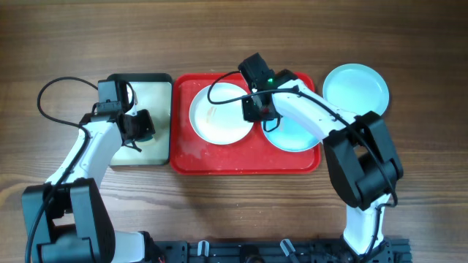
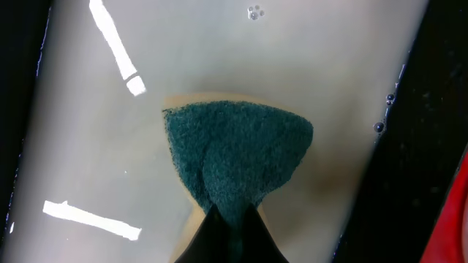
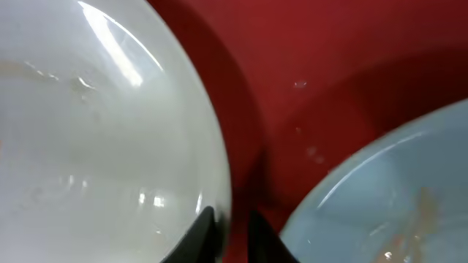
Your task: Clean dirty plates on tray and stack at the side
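Note:
The white plate's rim lies near the pale-blue plate, so the robot's right gripper should move the white plate clear (image 1: 221, 117) and grip its rim firmly before wiping.
On the red tray (image 1: 241, 161) lie a white plate (image 1: 216, 117) with faint smears and a pale-blue plate (image 1: 296, 135). A second pale-blue plate (image 1: 356, 89) lies on the table right of the tray. My right gripper (image 1: 259, 111) is at the white plate's right rim. In the right wrist view its fingers (image 3: 232, 230) straddle the rim of the white plate (image 3: 95, 146), not yet closed on it. The blue plate (image 3: 395, 197) there shows orange smears on the red tray (image 3: 307, 66). My left gripper (image 1: 139, 130) (image 2: 232, 219) is shut on a green-and-yellow sponge (image 2: 234, 157).
A smaller dark-rimmed tray (image 1: 157, 88) with a pale, wet inside (image 2: 88, 161) stands left of the red tray; the left gripper and the sponge are over it. Cables hang from both arms. The arm bases stand at the table's front edge.

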Controlling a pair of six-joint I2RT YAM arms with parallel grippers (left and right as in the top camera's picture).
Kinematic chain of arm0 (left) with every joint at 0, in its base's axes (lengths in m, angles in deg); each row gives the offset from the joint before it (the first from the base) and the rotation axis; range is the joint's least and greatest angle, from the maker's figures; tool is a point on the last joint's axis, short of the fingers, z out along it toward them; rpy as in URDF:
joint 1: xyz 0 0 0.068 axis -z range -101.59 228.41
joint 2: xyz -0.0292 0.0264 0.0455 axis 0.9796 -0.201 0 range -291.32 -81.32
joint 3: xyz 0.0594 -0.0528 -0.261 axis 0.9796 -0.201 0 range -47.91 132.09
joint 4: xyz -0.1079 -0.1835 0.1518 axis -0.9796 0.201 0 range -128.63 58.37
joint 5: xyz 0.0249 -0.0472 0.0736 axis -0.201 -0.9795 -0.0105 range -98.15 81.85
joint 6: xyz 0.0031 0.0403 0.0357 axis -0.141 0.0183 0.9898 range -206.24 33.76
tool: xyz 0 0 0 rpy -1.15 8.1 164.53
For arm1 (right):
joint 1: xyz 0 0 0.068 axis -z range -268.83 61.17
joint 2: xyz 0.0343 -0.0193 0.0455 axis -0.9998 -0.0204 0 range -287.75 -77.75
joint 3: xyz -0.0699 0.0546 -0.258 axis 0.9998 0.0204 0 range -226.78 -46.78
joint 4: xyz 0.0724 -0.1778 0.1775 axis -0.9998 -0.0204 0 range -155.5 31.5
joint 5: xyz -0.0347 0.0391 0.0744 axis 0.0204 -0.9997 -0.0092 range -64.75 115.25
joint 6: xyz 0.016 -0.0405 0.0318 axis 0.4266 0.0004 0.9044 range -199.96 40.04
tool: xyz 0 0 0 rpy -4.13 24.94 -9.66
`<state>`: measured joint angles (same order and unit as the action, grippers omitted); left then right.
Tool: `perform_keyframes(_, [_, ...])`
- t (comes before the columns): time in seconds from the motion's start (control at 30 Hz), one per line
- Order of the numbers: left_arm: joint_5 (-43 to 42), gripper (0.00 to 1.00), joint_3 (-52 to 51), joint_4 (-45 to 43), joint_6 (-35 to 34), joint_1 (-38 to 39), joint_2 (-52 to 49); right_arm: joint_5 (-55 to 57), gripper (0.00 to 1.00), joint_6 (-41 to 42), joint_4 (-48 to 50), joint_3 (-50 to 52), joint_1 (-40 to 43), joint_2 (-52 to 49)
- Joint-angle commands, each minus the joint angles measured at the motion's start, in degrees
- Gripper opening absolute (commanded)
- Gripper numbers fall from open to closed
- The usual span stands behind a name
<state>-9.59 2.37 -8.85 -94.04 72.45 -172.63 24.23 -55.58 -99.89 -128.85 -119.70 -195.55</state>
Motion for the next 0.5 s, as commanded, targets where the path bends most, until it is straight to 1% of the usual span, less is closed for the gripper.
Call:
perform_keyframes(0.0, [-0.7, 0.05, -0.3, -0.1, -0.4, -0.2, -0.3, -0.4, 0.04, 1.0, 2.8, 0.4, 0.1, -0.9])
perform_keyframes(0.07, [-0.7, 0.05, -0.3, -0.1, -0.4, -0.2, -0.3, -0.5, 0.04, -0.6, 5.1, 0.4, 0.1, -0.9])
perform_keyframes(0.2, [-0.7, 0.05, -0.3, -0.1, -0.4, -0.2, -0.3, -0.2, 0.05, -7.7, 9.6, 0.4, 0.1, -0.9])
perform_keyframes(0.27, [-0.7, 0.05, -0.3, -0.1, -0.4, -0.2, -0.3, -0.2, 0.06, -8.1, 9.4, 0.4, 0.1, -0.9])
perform_keyframes(0.3, [-0.7, 0.05, -0.3, -0.1, -0.4, -0.2, -0.3, -0.2, 0.12, -8.0, 9.2, 0.4, 0.1, -0.9])
perform_keyframes(0.33, [-0.7, 0.05, -0.3, -0.1, -0.4, -0.2, -0.3, -0.2, 0.27, -7.9, 9.0, 0.4, 0.1, -0.9])
perform_keyframes(0.37, [-0.7, 0.05, -0.2, -0.1, -0.4, -0.2, -0.3, -0.2, 0.3, -7.8, 8.9, 0.4, 0.1, -0.9])
perform_keyframes(0.4, [-0.7, 0.05, -0.3, -0.1, -0.4, -0.2, -0.3, -0.3, 0.31, -7.8, 8.7, 0.4, 0.1, -0.9])
perform_keyframes(0.47, [-0.7, 0.04, -0.2, 0.0, -0.3, -0.2, -0.3, -0.3, 0.29, -7.3, 8.0, 0.4, 0.1, -0.9])
